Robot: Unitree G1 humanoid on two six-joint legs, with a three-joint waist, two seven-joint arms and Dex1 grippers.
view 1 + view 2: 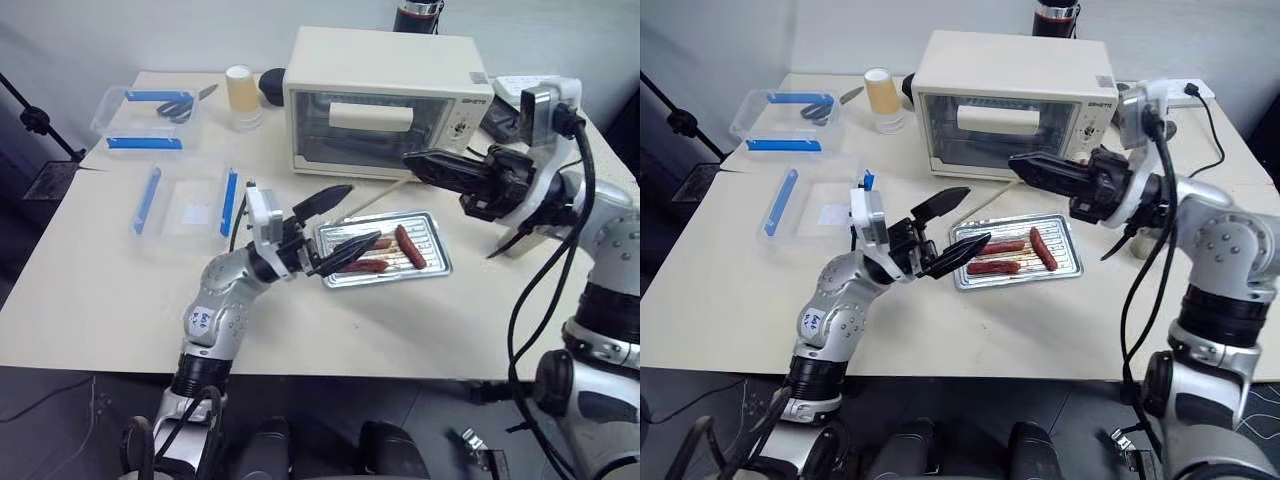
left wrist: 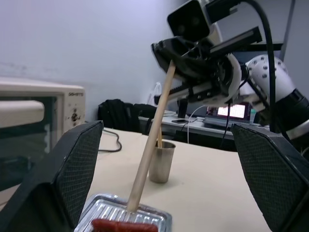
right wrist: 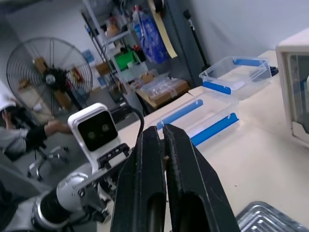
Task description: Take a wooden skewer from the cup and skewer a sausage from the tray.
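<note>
My left gripper should take the skewer's lower end (image 1: 346, 215) to free my right gripper for a sausage, since the sausages (image 1: 409, 247) lie loose while my right gripper holds the skewer.
My right gripper (image 1: 420, 163) is shut on the wooden skewer (image 1: 375, 198), a pale stick slanting down toward the far left corner of the silver tray (image 1: 437, 262). Up close, the skewer (image 2: 152, 145) runs from the right gripper (image 2: 169, 50) down to the tray's far rim. Three reddish-brown sausages lie in the tray, one of them a sausage (image 1: 410, 247) on the right side. My left gripper (image 1: 338, 225) is open at the tray's left end, its fingers (image 2: 79, 164) on either side of the skewer's line, not touching it. The grey-beige cup (image 2: 161, 159) stands to the right of the tray with another stick in it.
A cream toaster oven (image 1: 380, 100) stands just behind the tray. Clear plastic boxes with blue clips (image 1: 185, 205) lie on the left half of the table, one with scissors (image 1: 180, 105). A yellowish-topped cup stack (image 1: 240, 95) sits beside the oven. A person (image 3: 14, 130) sits far off.
</note>
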